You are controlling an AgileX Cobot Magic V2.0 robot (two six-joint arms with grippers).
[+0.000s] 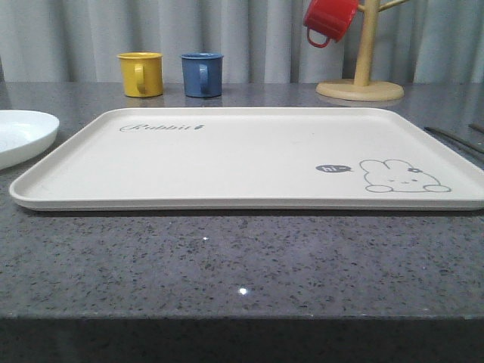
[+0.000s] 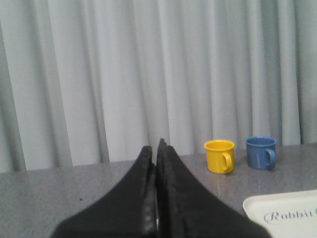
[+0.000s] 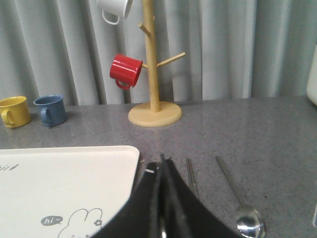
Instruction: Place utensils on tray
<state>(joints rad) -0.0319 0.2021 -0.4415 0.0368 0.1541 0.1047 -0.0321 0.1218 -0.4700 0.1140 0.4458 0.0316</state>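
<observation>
The white plate [image 1: 24, 138] is next to the empty cream tray. Next, my left gripper puts the plate onto the tray [image 1: 162, 147] before my right gripper takes the fork.
The cream tray [image 1: 227, 162] with a grey rabbit drawing lies across the middle of the table with nothing on it. In the right wrist view, a pair of silver chopsticks [image 3: 191, 177] and a spoon [image 3: 237, 198] lie on the grey counter just right of the tray [image 3: 64, 183]. My right gripper [image 3: 159, 163] is shut, hovering between the tray's corner and the chopsticks. A small bright glint shows beside its left finger; I cannot tell what it is. The fork is hidden. Thin dark utensils [image 1: 448, 137] show at the front view's right edge. My left gripper [image 2: 153, 146] is shut and empty, left of the tray's corner [image 2: 285, 213].
A yellow mug [image 1: 141, 74] and a blue mug [image 1: 202, 74] stand behind the tray. A wooden mug tree [image 1: 361, 83] at the back right carries a red mug [image 1: 329, 19]. A round white plate [image 1: 19, 136] sits left of the tray.
</observation>
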